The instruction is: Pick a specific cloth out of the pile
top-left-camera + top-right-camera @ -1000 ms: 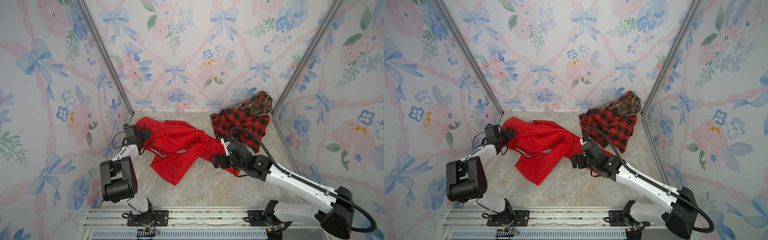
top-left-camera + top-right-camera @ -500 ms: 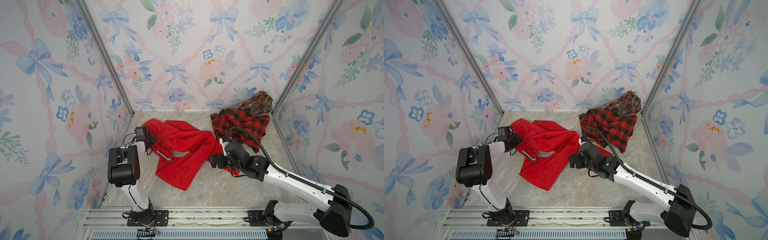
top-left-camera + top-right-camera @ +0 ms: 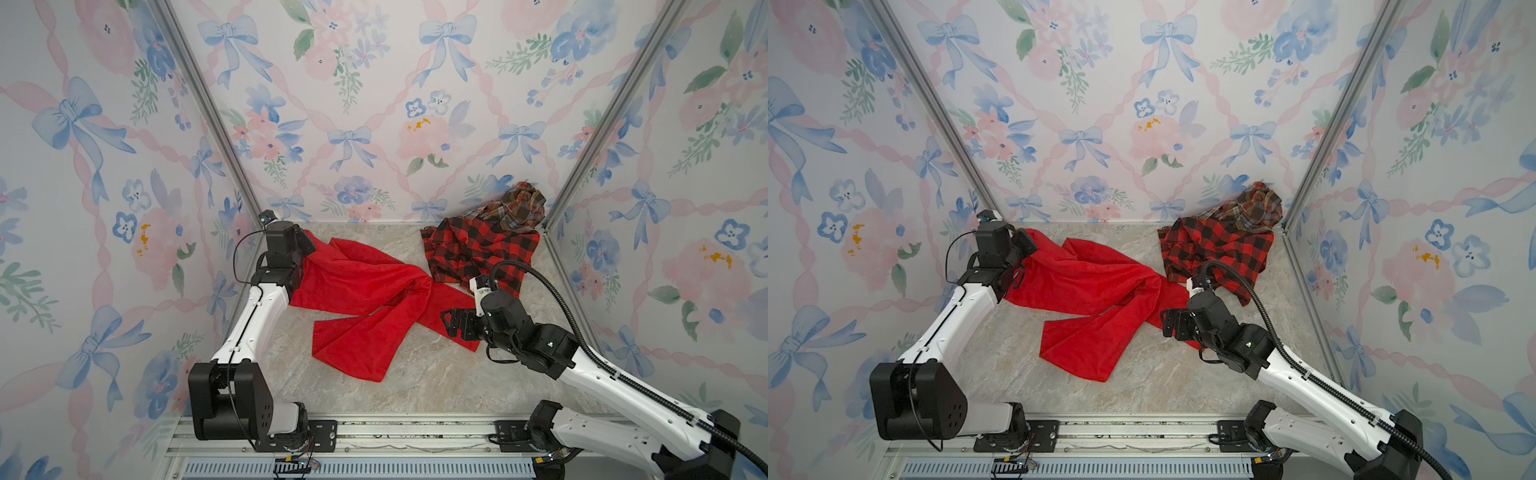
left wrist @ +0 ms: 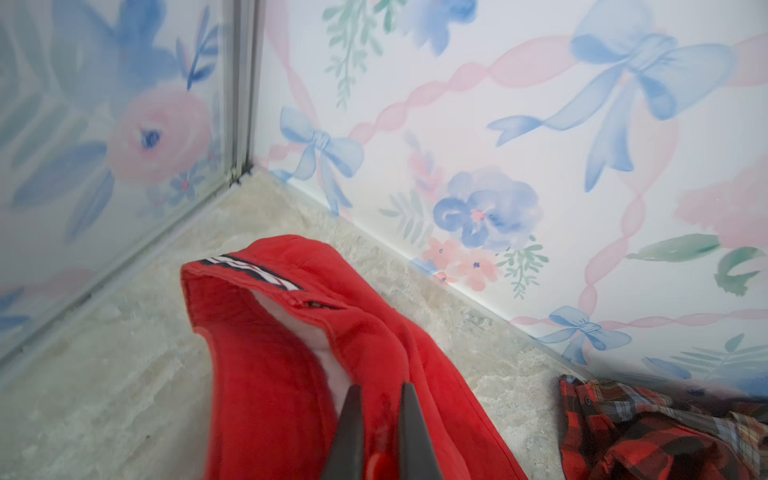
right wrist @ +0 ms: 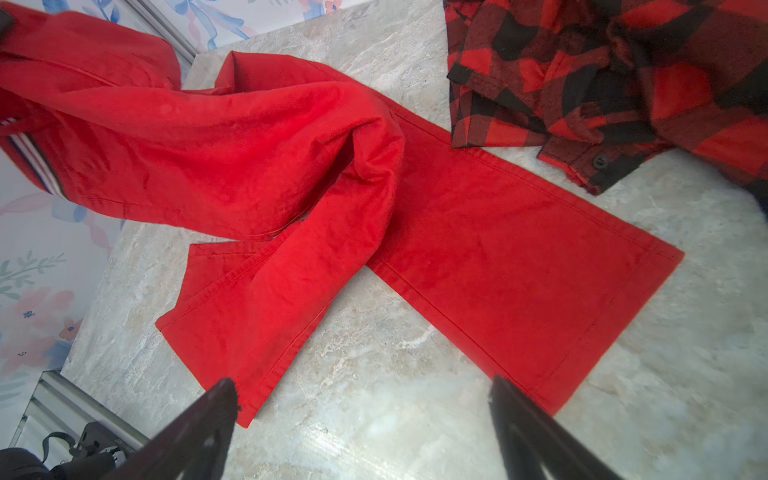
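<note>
The red cloth's raised end is held clear of the sides near the corner, and its leg ends trail. My left gripper should lift that end higher and lay it over the cloth's legs.
The cloth is a plain bright red garment, spread across the marble floor from the far left corner towards the middle in both top views. Its striped trim band shows at the raised end. My left gripper is shut on a fold of that end, close to the far left corner. My right gripper hangs open over bare floor, between the cloth's two leg ends. The pile lies in the far right corner, apart from the cloth's main body.
The pile holds a red-and-black check shirt with a brown plaid shirt bunched behind it against the wall. Flowered walls close in three sides. A metal rail runs along the front edge, with bare marble floor before it.
My left gripper has shut on the cloth's trimmed end and lifted it well up, its elbow swinging forward. The cloth has shifted with it. The right gripper stayed open, moving a little way to the right.
</note>
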Robot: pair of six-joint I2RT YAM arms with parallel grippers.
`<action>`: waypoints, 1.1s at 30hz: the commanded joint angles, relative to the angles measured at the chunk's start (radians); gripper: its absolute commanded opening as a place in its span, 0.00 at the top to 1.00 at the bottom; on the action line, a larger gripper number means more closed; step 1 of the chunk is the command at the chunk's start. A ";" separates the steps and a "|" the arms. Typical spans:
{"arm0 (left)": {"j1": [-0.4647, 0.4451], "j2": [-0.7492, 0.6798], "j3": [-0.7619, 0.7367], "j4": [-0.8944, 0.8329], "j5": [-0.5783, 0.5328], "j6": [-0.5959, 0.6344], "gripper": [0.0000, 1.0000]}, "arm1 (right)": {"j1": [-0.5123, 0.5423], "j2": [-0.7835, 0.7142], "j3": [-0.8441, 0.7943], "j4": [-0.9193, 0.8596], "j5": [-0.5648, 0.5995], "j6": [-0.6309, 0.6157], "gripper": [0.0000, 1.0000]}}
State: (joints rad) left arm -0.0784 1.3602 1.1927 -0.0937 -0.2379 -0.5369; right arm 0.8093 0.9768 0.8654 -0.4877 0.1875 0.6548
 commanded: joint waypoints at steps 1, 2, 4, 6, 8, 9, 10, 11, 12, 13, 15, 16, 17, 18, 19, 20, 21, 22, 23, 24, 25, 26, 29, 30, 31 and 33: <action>-0.157 -0.025 0.156 -0.059 -0.341 0.197 1.00 | -0.022 0.001 -0.014 -0.004 -0.014 0.006 0.03; -0.204 -0.017 0.198 -0.062 -0.395 0.255 1.00 | -0.027 0.012 -0.011 0.006 -0.026 0.006 0.03; -0.279 0.002 0.276 -0.059 -0.473 0.345 1.00 | -0.033 0.037 0.007 0.010 -0.044 0.003 0.03; -0.320 0.045 0.376 -0.058 -0.569 0.416 1.00 | -0.033 0.065 0.040 0.000 -0.051 -0.003 0.03; -0.335 0.089 0.464 -0.037 -0.649 0.509 1.00 | -0.029 0.076 0.058 0.003 -0.053 -0.007 0.03; -0.334 0.113 0.509 -0.012 -0.686 0.565 1.00 | -0.026 0.078 0.064 0.005 -0.053 -0.006 0.03; -0.336 0.132 0.538 0.033 -0.716 0.637 1.00 | -0.027 0.078 0.068 0.006 -0.054 -0.006 0.03; -0.336 0.148 0.549 0.131 -0.750 0.745 1.00 | -0.027 0.079 0.075 0.005 -0.054 -0.009 0.03; -0.336 0.164 0.537 0.280 -0.782 0.888 1.00 | -0.027 0.081 0.081 0.001 -0.053 -0.012 0.03; -0.334 0.181 0.538 0.400 -0.802 1.016 1.00 | -0.027 0.080 0.085 -0.005 -0.051 -0.013 0.03; -0.315 0.251 0.581 0.611 -0.842 1.309 1.00 | -0.027 0.081 0.093 -0.019 -0.046 -0.019 0.03; -0.298 0.266 0.588 0.692 -0.856 1.372 1.00 | -0.028 0.080 0.093 -0.020 -0.044 -0.020 0.03; -0.277 0.270 0.601 0.739 -0.874 1.380 1.00 | -0.028 0.077 0.093 -0.022 -0.042 -0.020 0.03; -0.260 0.279 0.625 0.740 -0.883 1.377 1.00 | -0.030 0.076 0.090 -0.024 -0.041 -0.018 0.03; -0.248 0.287 0.643 0.740 -0.879 1.384 1.00 | -0.032 0.075 0.089 -0.024 -0.040 -0.018 0.03; -0.236 0.290 0.654 0.742 -0.869 1.381 1.00 | -0.033 0.074 0.088 -0.024 -0.041 -0.019 0.03; -0.229 0.293 0.667 0.742 -0.865 1.385 1.00 | -0.035 0.074 0.087 -0.027 -0.043 -0.019 0.03; -0.224 0.299 0.687 0.754 -0.865 1.419 1.00 | -0.035 0.073 0.088 -0.031 -0.042 -0.022 0.03; -0.218 0.308 0.697 0.820 -0.864 1.490 1.00 | -0.038 0.074 0.089 -0.035 -0.042 -0.024 0.03; -0.213 0.314 0.699 0.904 -0.856 1.561 1.00 | -0.041 0.073 0.090 -0.039 -0.042 -0.023 0.03; -0.205 0.315 0.703 0.941 -0.846 1.599 1.00 | -0.044 0.072 0.090 -0.040 -0.042 -0.024 0.03; -0.193 0.310 0.707 0.945 -0.836 1.605 1.00 | -0.047 0.071 0.089 -0.040 -0.043 -0.024 0.03; -0.153 0.287 0.688 0.944 -0.818 1.591 1.00 | -0.055 0.071 0.084 -0.034 -0.050 -0.024 0.03; -0.144 0.277 0.675 0.943 -0.814 1.583 1.00 | -0.059 0.071 0.083 -0.032 -0.054 -0.024 0.03; -0.138 0.269 0.664 0.943 -0.809 1.576 1.00 | -0.059 0.072 0.083 -0.031 -0.055 -0.024 0.03; -0.144 0.239 0.625 0.910 -0.782 1.534 1.00 | -0.063 0.078 0.082 -0.024 -0.061 -0.024 0.03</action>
State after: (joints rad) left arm -0.2241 1.6703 1.8347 0.7277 -1.0836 1.0012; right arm 0.7578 1.0569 0.9318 -0.5053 0.1383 0.6437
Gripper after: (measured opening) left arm 0.078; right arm 0.968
